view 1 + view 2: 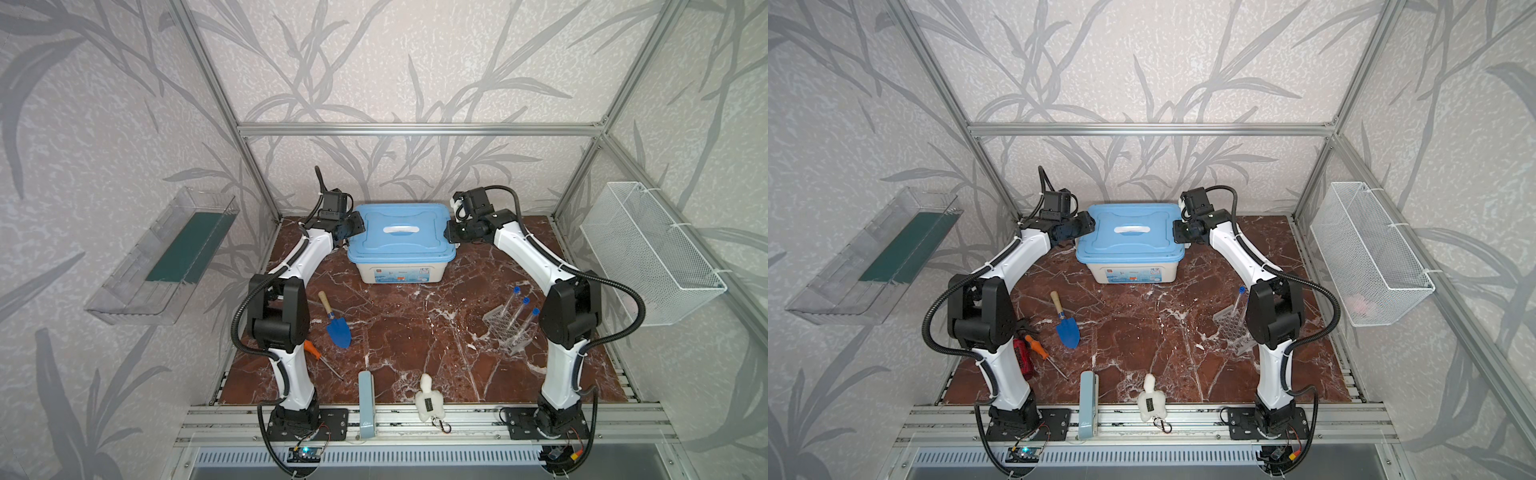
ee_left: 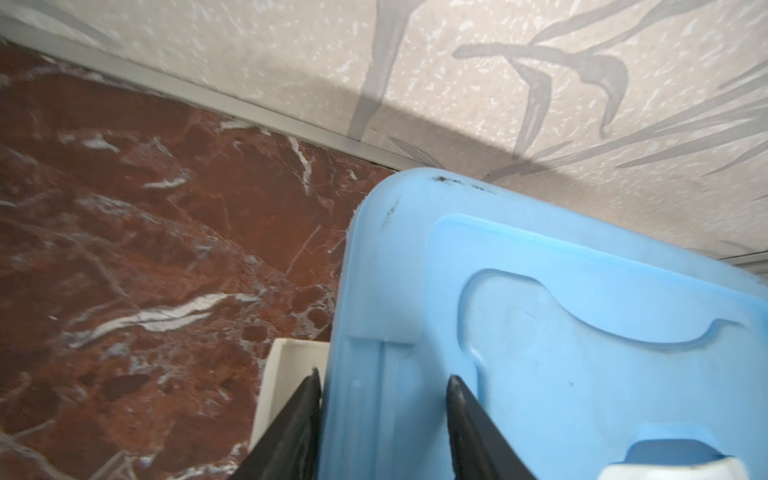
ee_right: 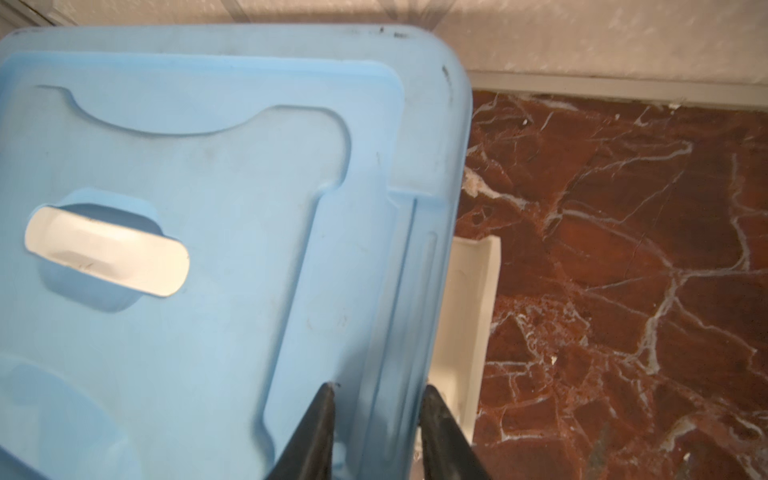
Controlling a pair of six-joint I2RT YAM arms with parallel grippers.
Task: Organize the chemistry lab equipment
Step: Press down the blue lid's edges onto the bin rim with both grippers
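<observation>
The white latch (image 2: pixel 289 377) sits open outside the lid's edge. Next, I open my left gripper and squeeze the latch over the groove in the lid (image 2: pixel 366 400) before backing away.
A blue-lidded white storage box (image 1: pixel 399 243) (image 1: pixel 1129 243) stands at the back of the marble table. My left gripper (image 1: pixel 356 227) (image 2: pixel 384 374) is open, its fingers straddling the lid's left edge beside a white latch (image 2: pixel 286 374). At the opposite side, my right gripper (image 1: pixel 451 233) (image 3: pixel 378 388) is partly open, straddling the lid's rim (image 3: pixel 390 332), next to the other white latch (image 3: pixel 469 316). Three clear blue-capped tubes (image 1: pixel 519 309) lean in a clear perforated rack (image 1: pixel 509 330) (image 1: pixel 1231 328) at the right, far from both grippers.
A blue trowel (image 1: pixel 337 328) and an orange-handled screwdriver (image 1: pixel 316 353) lie at the front left. A pale blue case (image 1: pixel 366 409) and a white plush toy (image 1: pixel 430 401) sit at the front edge. A wire basket (image 1: pixel 648 253) and a clear shelf (image 1: pixel 162 257) hang on the side walls.
</observation>
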